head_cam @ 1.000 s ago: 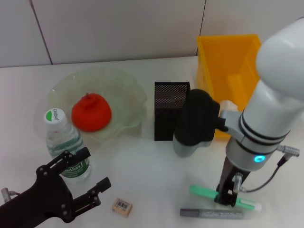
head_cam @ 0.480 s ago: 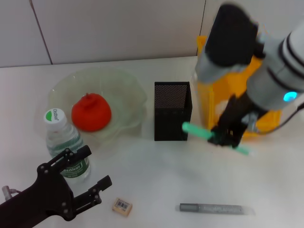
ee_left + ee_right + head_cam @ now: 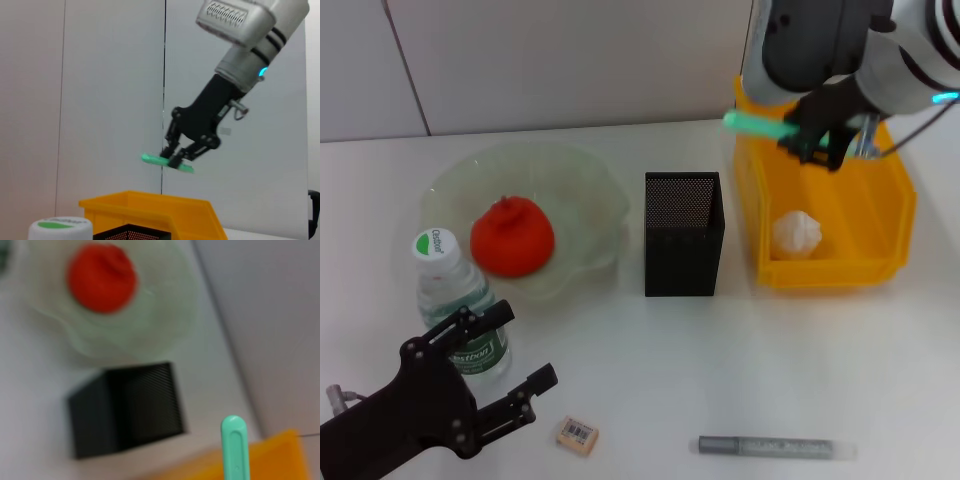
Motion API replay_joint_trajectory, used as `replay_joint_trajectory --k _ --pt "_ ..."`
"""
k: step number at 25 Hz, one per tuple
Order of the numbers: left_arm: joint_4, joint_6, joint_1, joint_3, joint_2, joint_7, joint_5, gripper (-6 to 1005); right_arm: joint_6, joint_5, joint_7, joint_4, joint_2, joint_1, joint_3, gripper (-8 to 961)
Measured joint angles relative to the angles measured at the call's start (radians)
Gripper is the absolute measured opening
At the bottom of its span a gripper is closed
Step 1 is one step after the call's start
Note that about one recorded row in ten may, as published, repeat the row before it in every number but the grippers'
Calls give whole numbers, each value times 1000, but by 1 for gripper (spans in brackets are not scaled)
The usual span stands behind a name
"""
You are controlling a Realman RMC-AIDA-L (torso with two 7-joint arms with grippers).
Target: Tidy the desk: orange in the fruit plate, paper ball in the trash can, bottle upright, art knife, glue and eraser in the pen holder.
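Observation:
The green stick (image 3: pixel 758 125) is almost level above the trash can. Next, my right gripper tilts it end down and moves it over the pen holder's opening (image 3: pixel 682 200).
My right gripper (image 3: pixel 815 135) is raised over the back of the yellow trash can (image 3: pixel 840 272) and is shut on a slim green stick (image 3: pixel 755 124); whether that is the art knife or the glue I cannot tell. The paper ball (image 3: pixel 797 233) lies inside the can. In the fruit plate (image 3: pixel 590 175) rests a red fruit (image 3: pixel 512 235). The bottle (image 3: pixel 455 300) stands upright at the left. My left gripper (image 3: pixel 515 352) is open and empty beside it, low near the front edge. The eraser (image 3: pixel 577 436) and a grey stick (image 3: pixel 775 447) lie on the table. The black pen holder (image 3: pixel 683 235) stands mid-table.
A white wall runs behind the table. The pen holder stands just left of the trash can with a narrow gap between them. Bare white tabletop lies between the pen holder and the grey stick.
The right gripper has lifted the green stick from the table's front right, carried it up and back, and now holds it above the trash can. The left arm has barely moved.

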Motion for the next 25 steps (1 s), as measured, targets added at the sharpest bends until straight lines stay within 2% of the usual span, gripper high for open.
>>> replay_joint_trajectory --k 3,4,6,7,16,25 --pt "-1 0 -1 -2 -1 1 0 799 97 -116 -47 -9 0 -19 -77 177" --pt "-2 1 -1 -2 -1 2 0 799 151 -178 -81 -7 1 -40 -131 177" --pt "-2 1 -1 -2 -1 1 0 799 174 -203 -95 -4 1 -50 -151 177" --pt "-2 1 -1 -1 -1 1 0 799 221 -253 -127 5 1 -69 -196 177" --pt "-2 1 -1 -1 -1 1 0 800 294 -335 -280 17 1 -126 -340 177" --pt "-12 5 9 -6 -1 10 -4 800 305 -421 -384 -54 -1 -96 -446 176"
